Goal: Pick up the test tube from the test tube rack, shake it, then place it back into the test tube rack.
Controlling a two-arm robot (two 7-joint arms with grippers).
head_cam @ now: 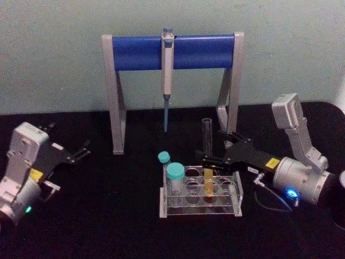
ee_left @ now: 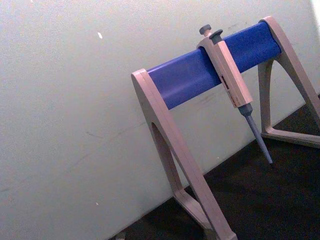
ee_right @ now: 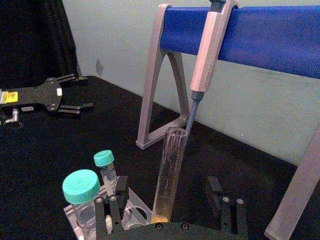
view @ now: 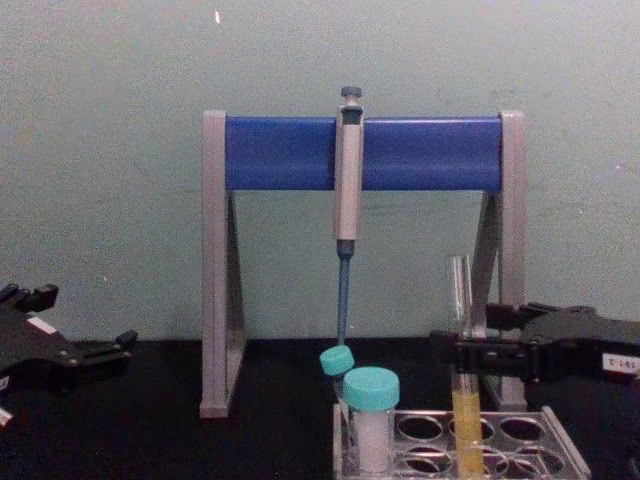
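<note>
A gap (view: pixel 487 428) shows in the rack's hole next to the test tube (view: pixel 461 300). The test tube will therefore slide up freely and leave the rack behind when I lift.
The test tube (head_cam: pixel 207 135) stands upright in the test tube rack (head_cam: pixel 199 209), with yellow-orange liquid in its lower part. My right gripper (head_cam: pixel 212 148) reaches in from the right at the tube's mid height, open. In the right wrist view the test tube (ee_right: pixel 169 170) rises between the two fingers, with clear gaps on both sides. From the chest, the test tube (view: pixel 461 300) stands in the test tube rack (view: pixel 560 450), and the right gripper (view: pixel 465 342) is level with its middle. My left gripper (head_cam: pixel 81 151) lies parked at the far left, open.
Two teal-capped vials (head_cam: pixel 175 175) stand in the rack's left holes. Behind the rack is a tall grey-legged stand with a blue crossbar (head_cam: pixel 135 53), and a grey-blue pipette (head_cam: pixel 167 70) hangs from it, its tip behind and to the left of the tube. The table is black.
</note>
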